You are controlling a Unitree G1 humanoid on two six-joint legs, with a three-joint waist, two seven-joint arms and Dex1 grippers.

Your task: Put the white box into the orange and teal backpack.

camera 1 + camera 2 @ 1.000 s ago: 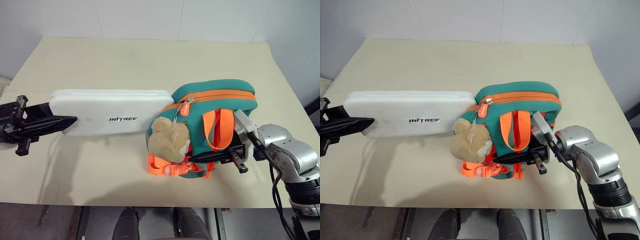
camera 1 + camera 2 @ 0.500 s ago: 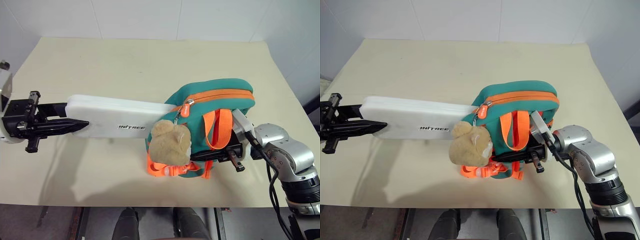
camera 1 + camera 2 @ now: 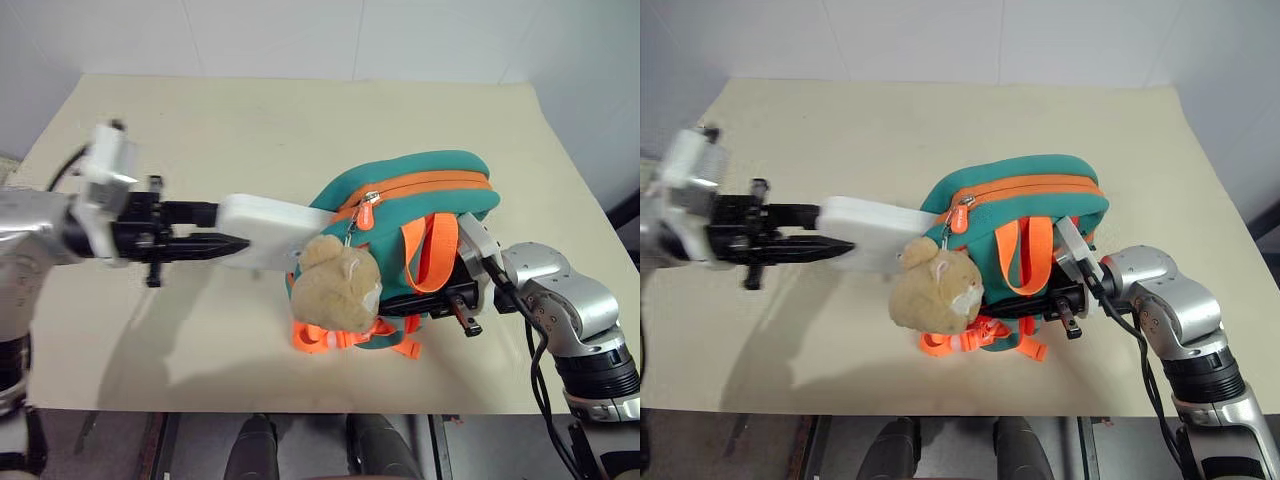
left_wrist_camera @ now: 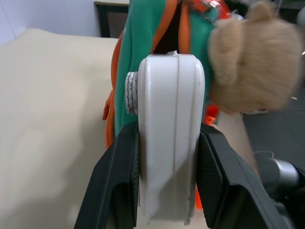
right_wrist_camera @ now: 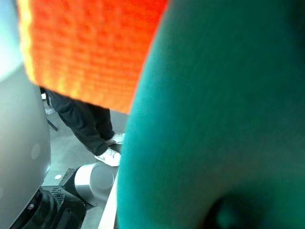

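Observation:
My left gripper should keep pushing the white box (image 3: 268, 230), which is in line with the backpack's opening (image 4: 167, 37), until its fingers go into the opening, and then let go.
The orange and teal backpack (image 3: 420, 205) lies on the table with its zipped mouth facing left and a tan plush bear (image 3: 335, 285) hanging at the front. The white box (image 3: 270, 225) sticks out of that mouth, its far end hidden inside. My left gripper (image 3: 225, 228) is shut on the box's free end. In the left wrist view both black fingers (image 4: 119, 176) press the box (image 4: 169, 133) flat between them. My right gripper (image 3: 432, 300) is shut on the backpack's lower side under the orange handle loop. Teal fabric (image 5: 228, 119) and an orange strap (image 5: 90, 47) sit close to the right wrist camera.
The beige table (image 3: 250, 120) stretches bare behind and to the left of the backpack, against a white wall. Its front edge runs just below the bear and the orange buckles (image 3: 330, 338). A person's legs and shoes (image 5: 90, 129) stand on the floor in the right wrist view.
My left gripper has moved right with the white box, pushing more of it into the backpack, so the lettering is now hidden. The right gripper has kept its place.

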